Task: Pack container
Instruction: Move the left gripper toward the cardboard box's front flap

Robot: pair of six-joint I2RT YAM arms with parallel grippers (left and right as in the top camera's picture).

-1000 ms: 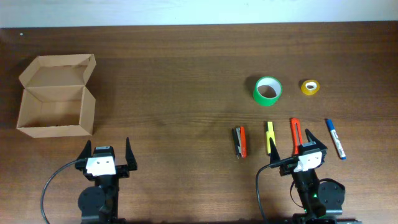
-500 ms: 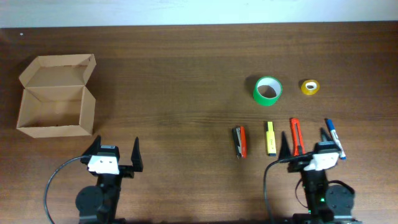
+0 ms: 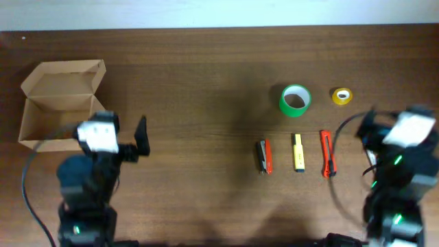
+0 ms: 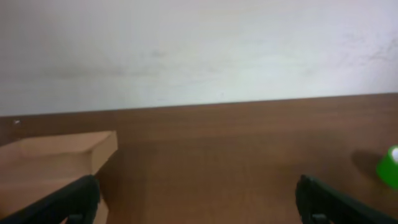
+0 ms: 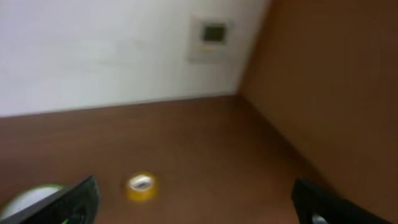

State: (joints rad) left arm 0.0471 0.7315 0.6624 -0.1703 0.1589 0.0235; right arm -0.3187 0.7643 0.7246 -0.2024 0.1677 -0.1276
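The container (image 3: 58, 116) is a long way from the tape rolls and cutters. My left gripper should go over and take hold of the container's side (image 3: 97, 107) first, before any packing.
The container (image 3: 60, 103) is a brown cardboard box at the far left, open, with its flap lid standing up behind it. It also shows at the lower left of the left wrist view (image 4: 56, 162). My left gripper (image 3: 118, 134) is open and empty, raised just right of the box; its fingers (image 4: 199, 205) frame bare table. My right gripper (image 3: 401, 129) is open and empty, raised at the right edge; its fingers (image 5: 196, 205) point towards the yellow tape roll (image 5: 142, 185).
A green tape roll (image 3: 295, 99) and a small yellow tape roll (image 3: 341, 96) lie at the back right. A red-black stapler (image 3: 264, 156), a yellow highlighter (image 3: 298, 151) and an orange cutter (image 3: 327, 153) lie in a row. The right arm covers the blue marker.
Both arms have risen from the front edge and moved outward. The left gripper now sits beside the box; the right has swung right over the blue marker.
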